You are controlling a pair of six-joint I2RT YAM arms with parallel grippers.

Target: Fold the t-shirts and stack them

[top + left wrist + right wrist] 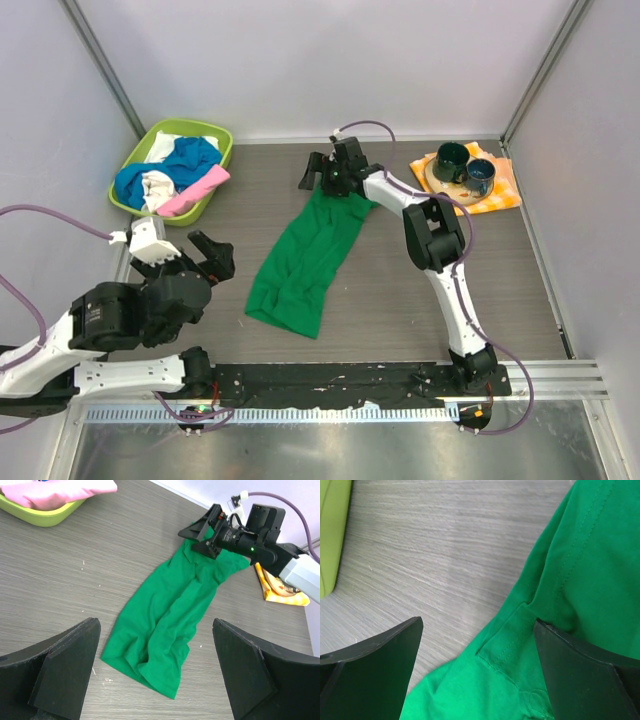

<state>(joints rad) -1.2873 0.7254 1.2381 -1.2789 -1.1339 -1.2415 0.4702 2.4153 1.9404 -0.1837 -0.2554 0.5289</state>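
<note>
My right gripper should move back while my left gripper pulls the strip's near end [288, 312] straight, because the green t-shirt's long strip [314, 242] slants toward my left gripper.
A green t-shirt [300, 262] lies crumpled in a long strip on the table, running from far centre to near left. It also shows in the left wrist view [170, 615] and the right wrist view [570, 580]. My right gripper [318, 183] is open at the shirt's far end, low over the cloth, with a seamed edge between its fingers [477, 625]. It also shows in the left wrist view [197, 539]. My left gripper [218, 255] is open and empty, left of the shirt's near end [155, 625]. Blue [185, 160], white [160, 185] and pink [195, 190] shirts lie in the basket.
The lime-green basket [135, 165] stands at the far left; its corner shows in the left wrist view [45, 517]. An orange-and-white checkered cloth [505, 185] at the far right holds a plate with two dark mugs [452, 160]. Grey walls close in the table.
</note>
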